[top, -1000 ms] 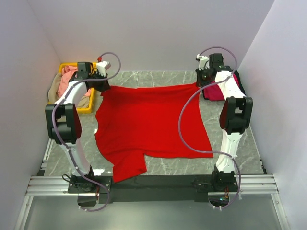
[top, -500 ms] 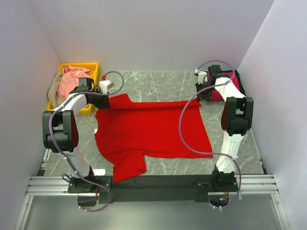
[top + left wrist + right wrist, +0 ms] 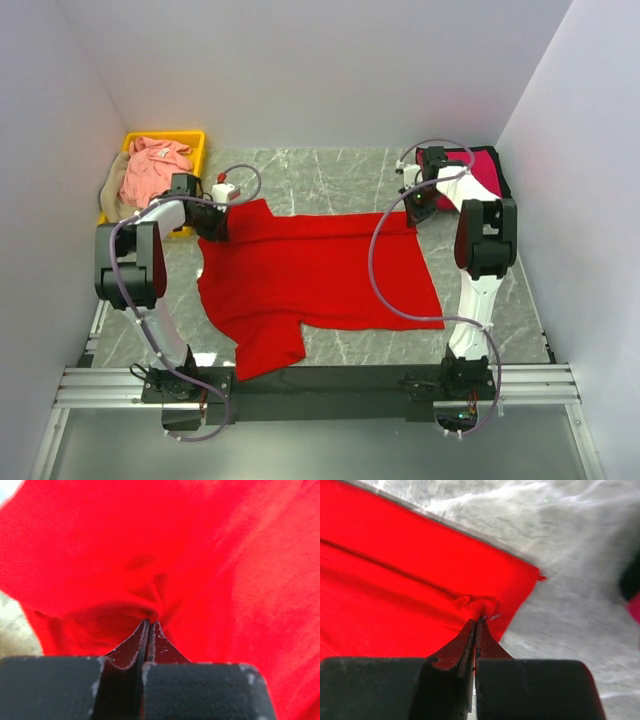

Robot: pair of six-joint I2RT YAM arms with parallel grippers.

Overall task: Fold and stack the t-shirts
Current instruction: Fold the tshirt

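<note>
I should pull in a flap of the red t-shirt (image 3: pixel 260 207) with my left gripper while my right gripper holds the t-shirt's other corner (image 3: pixel 411 226), because that flap sticks out past the t-shirt's folded edge.
A bright red t-shirt (image 3: pixel 310 275) lies spread over the marble table, its far part folded toward me. My left gripper (image 3: pixel 217 226) is shut on the shirt's far left corner; the left wrist view shows red cloth (image 3: pixel 200 570) bunched at the closed tips (image 3: pixel 149 623). My right gripper (image 3: pixel 412 212) is shut on the far right corner, where the red cloth (image 3: pixel 410 580) puckers at the tips (image 3: pixel 478 620). A crimson-magenta t-shirt (image 3: pixel 483 175) sits folded at the back right. In the yellow bin lie a salmon pink t-shirt (image 3: pixel 153 168) and a tan t-shirt (image 3: pixel 112 196).
The yellow bin (image 3: pixel 193 140) stands at the back left corner against the wall. White walls close in on the left, back and right. Bare grey marble (image 3: pixel 330 175) shows beyond the red shirt. A metal rail (image 3: pixel 320 385) runs along the near edge by the arm bases.
Both grippers have drawn the red shirt's held edge toward me and lowered it, so a strip of red now shows beyond it. The crimson-magenta shirt is less covered by the right arm.
</note>
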